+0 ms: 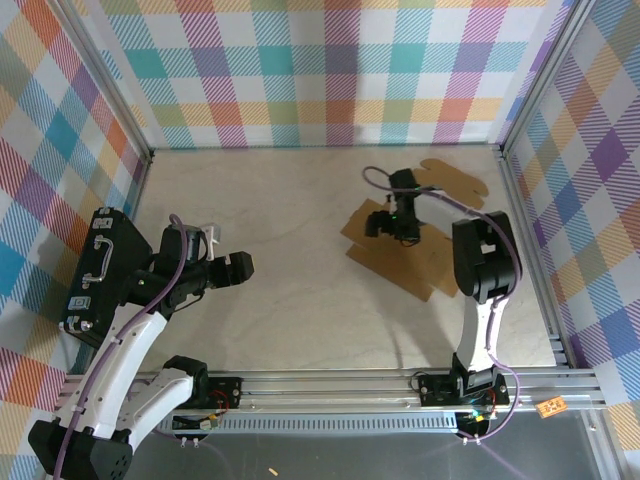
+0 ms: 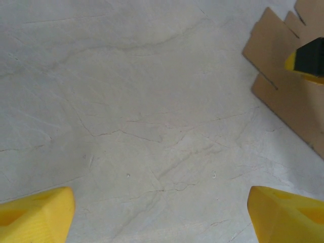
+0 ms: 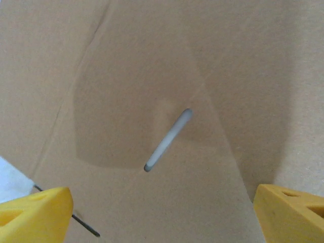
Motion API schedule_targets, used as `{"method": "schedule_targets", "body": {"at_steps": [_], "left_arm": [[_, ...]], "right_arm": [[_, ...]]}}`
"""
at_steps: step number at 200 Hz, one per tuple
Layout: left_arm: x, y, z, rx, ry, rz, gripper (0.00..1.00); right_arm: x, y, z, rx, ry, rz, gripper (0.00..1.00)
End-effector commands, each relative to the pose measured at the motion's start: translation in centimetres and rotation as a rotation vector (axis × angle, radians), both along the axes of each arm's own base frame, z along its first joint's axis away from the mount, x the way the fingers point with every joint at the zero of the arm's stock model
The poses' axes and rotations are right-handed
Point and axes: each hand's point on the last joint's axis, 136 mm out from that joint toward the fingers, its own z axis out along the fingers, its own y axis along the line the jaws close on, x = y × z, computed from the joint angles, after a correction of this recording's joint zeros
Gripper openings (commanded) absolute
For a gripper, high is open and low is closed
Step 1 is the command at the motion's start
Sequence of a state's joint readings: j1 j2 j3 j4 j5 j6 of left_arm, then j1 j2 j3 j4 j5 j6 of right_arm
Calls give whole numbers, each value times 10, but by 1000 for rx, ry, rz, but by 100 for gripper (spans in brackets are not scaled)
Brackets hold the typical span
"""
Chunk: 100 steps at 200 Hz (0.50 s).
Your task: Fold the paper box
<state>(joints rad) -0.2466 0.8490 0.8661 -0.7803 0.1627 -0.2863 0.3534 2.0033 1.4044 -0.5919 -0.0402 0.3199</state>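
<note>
My left gripper is far from the paper box [image 1: 415, 268], which lies crooked. Next, my right gripper slides it to the middle [image 1: 318, 245] so that both grippers can turn it.
The paper box [image 1: 425, 250] is a flat brown cardboard sheet with flaps, lying at the right of the table. My right gripper [image 1: 392, 226] hovers low over its left part, open, with nothing between the fingers. In the right wrist view the cardboard [image 3: 162, 66] lies close below, with a narrow slot [image 3: 168, 139] cut in it, and the yellow fingertips [image 3: 35, 212] stand wide apart. My left gripper [image 1: 238, 270] is open over bare table at the left. The left wrist view has the sheet's corner [image 2: 283, 91] at the far right, with the other gripper's yellow and black fingertip over it.
A black hard case [image 1: 100, 270] with a handle stands at the left edge beside the left arm. Plaid walls on aluminium frames close the table on three sides. The marbled tabletop [image 1: 290, 200] lies between the two grippers.
</note>
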Motion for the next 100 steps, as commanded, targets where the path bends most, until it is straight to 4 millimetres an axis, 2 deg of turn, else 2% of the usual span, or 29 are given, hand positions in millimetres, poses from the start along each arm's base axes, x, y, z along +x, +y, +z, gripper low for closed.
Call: {"method": "schedule_targets", "body": {"at_steps": [1,28,50,79,100], "left_arm": [[-2,3,-3,21,-6,-3,88],[-3,1,2,-13,-3,17,88],[-6,-13,16,-115,-20,-7,88],[-2,-11,28,-157,-47,52,88],[7,-21,40,-254,-75,66,88]], "right_arm": [[-48,39,-26,-22,144,135,92],[-75,84,-26,-45,132,253,92],[-91,106,-11,-53,87,322,92],[-90,107,29,-19,-17,298,93],[-88,94,61,-12,-108,255,95]]}}
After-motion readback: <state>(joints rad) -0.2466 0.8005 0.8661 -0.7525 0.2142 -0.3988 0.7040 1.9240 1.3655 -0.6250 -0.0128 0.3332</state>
